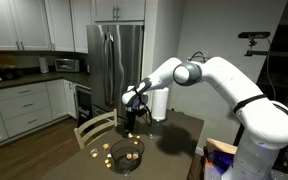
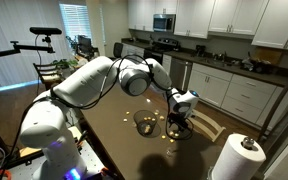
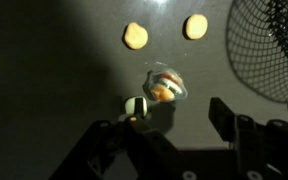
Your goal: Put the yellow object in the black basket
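The clear-wrapped orange candy (image 3: 166,88) is ahead of my gripper's fingers, next to the white-and-black piece (image 3: 135,106). My gripper is already closing, though its fingers are still well apart.
In the wrist view two round yellow pieces (image 3: 135,36) (image 3: 195,27) lie on the dark table, with the black wire basket (image 3: 269,45) at the upper right. My gripper (image 3: 174,135) is open and empty, its fingers hovering short of the yellow pieces. A clear-wrapped orange candy (image 3: 164,88) and a small white-and-black round piece (image 3: 136,104) lie just ahead of the fingers. In both exterior views the gripper (image 1: 131,115) (image 2: 180,118) hangs above the table beside the basket (image 1: 126,152) (image 2: 146,126), with small yellow pieces (image 1: 106,148) (image 2: 170,141) scattered nearby.
A white paper-towel roll (image 1: 159,103) (image 2: 239,158) stands on the dark table (image 1: 169,140). A wooden chair (image 1: 94,128) is at the table's edge. Kitchen cabinets and a steel fridge (image 1: 117,60) stand behind.
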You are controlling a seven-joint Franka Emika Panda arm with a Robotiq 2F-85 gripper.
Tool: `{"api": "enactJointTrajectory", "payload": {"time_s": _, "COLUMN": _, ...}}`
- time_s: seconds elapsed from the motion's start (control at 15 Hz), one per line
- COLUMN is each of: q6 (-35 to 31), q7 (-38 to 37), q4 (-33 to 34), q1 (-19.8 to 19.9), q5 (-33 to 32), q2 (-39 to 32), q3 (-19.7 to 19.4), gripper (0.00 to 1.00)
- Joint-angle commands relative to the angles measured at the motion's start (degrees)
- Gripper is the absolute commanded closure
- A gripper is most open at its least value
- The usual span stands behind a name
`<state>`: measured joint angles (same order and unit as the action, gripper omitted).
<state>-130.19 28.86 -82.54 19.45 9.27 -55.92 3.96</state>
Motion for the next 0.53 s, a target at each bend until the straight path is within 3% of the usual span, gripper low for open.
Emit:
{"api": "enactJointTrajectory", "payload": {"time_s": 0.0, "q6": 0.1, "q7": -0.8, "q4": 1.3, "q1": -0.2, "q5": -0.7, "q2": -0.8, "q3": -0.2, "gripper": 0.35}}
{"api": "enactJointTrajectory", "payload": {"time_s": 0.07, "q6": 0.3, "q7": -0.9, "q4": 1.4, "q1": -0.2, "q5": -0.7, "q2": -0.9, "q3": -0.2, "gripper": 0.15}}
{"api": "enactJointTrajectory", "payload": {"time_s": 0.27, "q6": 1.3, "q7": -1.0, "q4": 2.0, "q1": -0.2, "q5": -0.8, "q2": -1.4, "q3": -0.2, "gripper": 0.02}}
{"api": "enactJointTrajectory", "payload": {"time_s": 0.47, "q6": 2.8, "q7": -1.2, "q4": 3.0, "q1": -0.3, "q5": -0.8, "q2": -2.4, "q3": -0.2, "gripper": 0.00}}
